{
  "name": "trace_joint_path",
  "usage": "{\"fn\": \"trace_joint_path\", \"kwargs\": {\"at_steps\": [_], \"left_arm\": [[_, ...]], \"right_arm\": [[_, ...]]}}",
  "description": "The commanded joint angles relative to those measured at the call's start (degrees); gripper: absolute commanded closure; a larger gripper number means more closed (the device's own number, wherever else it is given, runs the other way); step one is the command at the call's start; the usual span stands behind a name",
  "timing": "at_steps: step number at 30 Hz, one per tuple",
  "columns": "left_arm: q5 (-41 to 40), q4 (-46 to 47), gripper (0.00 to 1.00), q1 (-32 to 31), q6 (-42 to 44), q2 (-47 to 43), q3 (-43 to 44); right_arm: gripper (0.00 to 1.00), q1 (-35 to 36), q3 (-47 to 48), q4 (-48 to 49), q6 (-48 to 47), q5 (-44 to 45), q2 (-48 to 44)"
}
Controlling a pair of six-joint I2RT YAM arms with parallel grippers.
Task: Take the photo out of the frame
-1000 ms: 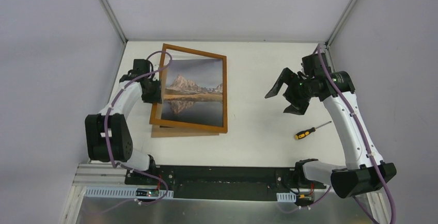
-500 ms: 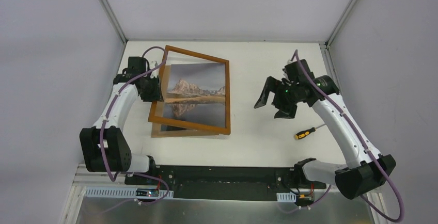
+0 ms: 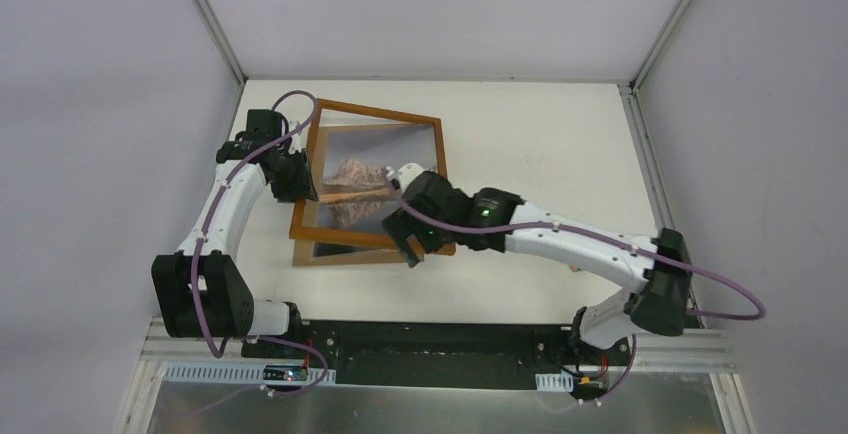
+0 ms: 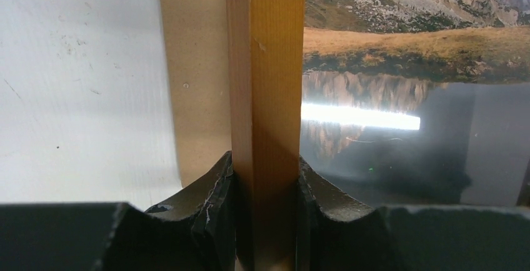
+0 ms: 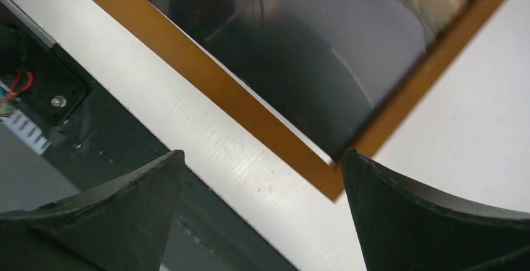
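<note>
The frame's side bar [image 3: 312,146] is held up by my left gripper, so next my right gripper takes the near bar [image 3: 335,237] to free my left gripper for the clear sheet.
The thin orange-brown frame [image 3: 380,112] is tilted up off the table at the left, and my left gripper [image 3: 299,176] is shut on its left bar [image 4: 265,96]. Both pads press the bar's sides. Through the frame shows the photo [image 3: 345,189] of a mountain mirrored in a lake [image 4: 406,83]. My right gripper [image 3: 408,239] hovers open over the frame's near right corner [image 5: 331,183], jaws wide apart with nothing between them, and the right arm covers part of the photo in the top view. The photo's dark lower part [image 5: 300,52] appears in the right wrist view.
A plain brown backing board [image 3: 335,255] lies flat on the table under the frame and sticks out beside the bar [image 4: 194,96]. The black base strip [image 3: 440,339] runs along the near table edge. Grey walls close in the table on three sides.
My right arm has swung left across the table from the right side to the frame's near right corner, still open. The left gripper has kept its hold, and the frame has shifted slightly.
</note>
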Motion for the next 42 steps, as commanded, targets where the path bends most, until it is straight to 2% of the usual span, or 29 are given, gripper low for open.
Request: {"fn": "trace_joint_path", "kwargs": {"at_steps": [1,4,9,14,16,17,19,20,21,23,25,28,31,36,38,40,42], "left_arm": [[1.04,-0.68,1.00,-0.32,-2.88,-3.19,1.78],[1.80,-1.73,1.00,-0.33,-3.19,-3.29,1.85],[2.20,-4.11,1.00,-0.31,-3.44,-2.95,3.25],[2.33,-6.46,1.00,-0.31,-3.84,-2.75,4.41],[2.43,-7.60,1.00,-0.32,-4.32,-2.49,5.08],[2.58,-8.44,1.00,-0.36,-4.79,-2.31,5.63],[3.77,-9.49,1.00,-0.36,-5.95,-1.90,6.75],[4.65,-9.82,0.98,-0.36,-6.64,-1.79,7.08],[5.47,-10.04,0.94,-0.31,-7.46,-1.74,7.32],[7.05,-10.34,0.82,-0.34,-9.12,-1.60,7.68],[7.89,-10.50,0.68,-0.27,-10.23,-1.86,8.11],[4.98,-10.71,0.49,-0.17,-11.06,-2.32,9.54],[0.00,-12.78,0.36,0.47,-11.94,-2.72,11.89],[-11.18,-15.97,0.30,2.23,-13.51,-3.29,17.11],[-20.80,-18.54,0.27,2.79,-15.20,-2.64,21.36],[-30.24,-21.59,0.20,3.94,-17.62,-1.09,24.76],[-30.32,-22.35,0.17,6.00,-18.63,-0.02,26.04]], "right_arm": [[0.01,7.73,7.58,3.86,-14.34,12.96,8.93],[0.01,11.26,10.49,5.32,-19.30,18.96,13.93],[0.01,14.88,13.28,8.34,-24.30,23.31,19.52],[0.12,16.93,15.95,11.50,-27.21,33.36,24.65],[0.21,17.17,18.32,11.06,-27.51,35.64,26.90],[0.29,17.24,18.86,11.16,-27.85,36.14,27.64],[0.54,17.36,19.18,12.10,-28.48,36.56,28.39],[0.62,17.36,19.12,12.57,-28.70,36.28,28.48],[0.72,17.36,19.07,13.07,-28.83,36.20,28.57],[0.78,17.28,18.99,13.10,-28.75,34.58,28.26],[0.88,17.28,18.36,13.15,-28.49,33.32,27.69],[1.00,16.94,16.93,13.55,-28.24,31.13,26.47],[1.00,15.95,15.84,13.56,-25.62,28.26,24.33],[1.00,14.03,11.01,14.94,-23.16,22.12,20.07],[1.00,13.79,9.21,15.32,-23.55,21.02,19.01],[1.00,13.59,7.82,15.49,-23.48,20.50,18.16],[1.00,13.43,6.55,16.25,-22.86,20.28,17.05]]}}
